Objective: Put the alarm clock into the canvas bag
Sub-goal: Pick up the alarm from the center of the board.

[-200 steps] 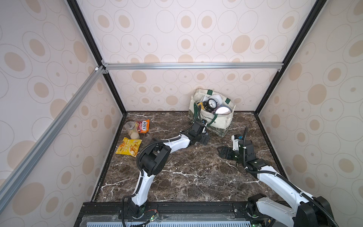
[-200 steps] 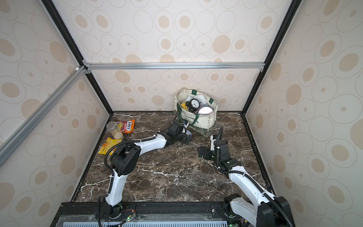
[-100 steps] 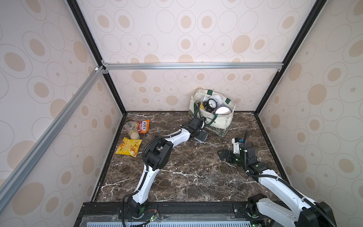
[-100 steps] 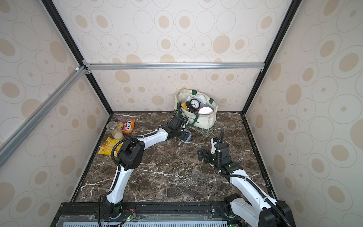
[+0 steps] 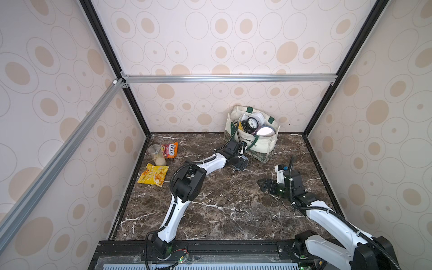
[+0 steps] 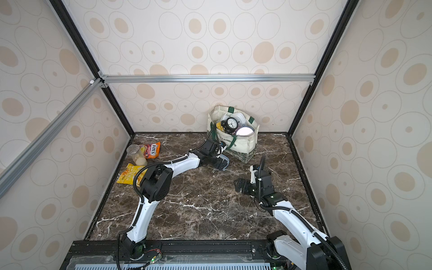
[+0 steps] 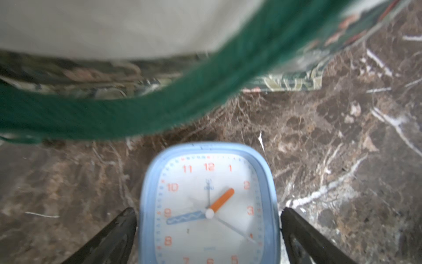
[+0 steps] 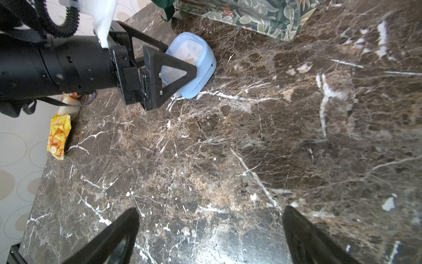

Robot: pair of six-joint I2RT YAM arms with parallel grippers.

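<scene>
The clock's edge (image 7: 208,148) nearest the bag is free of my left gripper's fingers, so my right gripper should keep its fingers open until they are on both sides of that edge (image 8: 204,43), then close.
A light blue square alarm clock (image 5: 242,163) (image 6: 223,162) lies face up on the marble table, just in front of the canvas bag (image 5: 260,145) (image 6: 242,145). My left gripper (image 5: 240,161) (image 7: 208,213) is open and straddles the clock (image 7: 209,205), with one finger close beside each flank. The right wrist view shows that gripper (image 8: 180,57) around the clock (image 8: 198,61), below the bag's green patterned band (image 8: 251,13). A green strap of the bag (image 7: 159,107) hangs just beyond the clock. My right gripper (image 5: 263,184) (image 8: 210,219) is open over bare marble, with nothing between its fingers.
Inside the bag are a black round clock (image 5: 251,123), white containers (image 5: 256,116) and a shiny round thing (image 5: 265,131). By the left wall lie an orange snack bag (image 5: 171,150), a clear jar (image 5: 157,155) and a yellow chips bag (image 5: 153,177). Walls enclose the table.
The left arm's elbow has shifted slightly right, and its gripper has come down around the blue clock. The right gripper has drawn back a little towards the front.
</scene>
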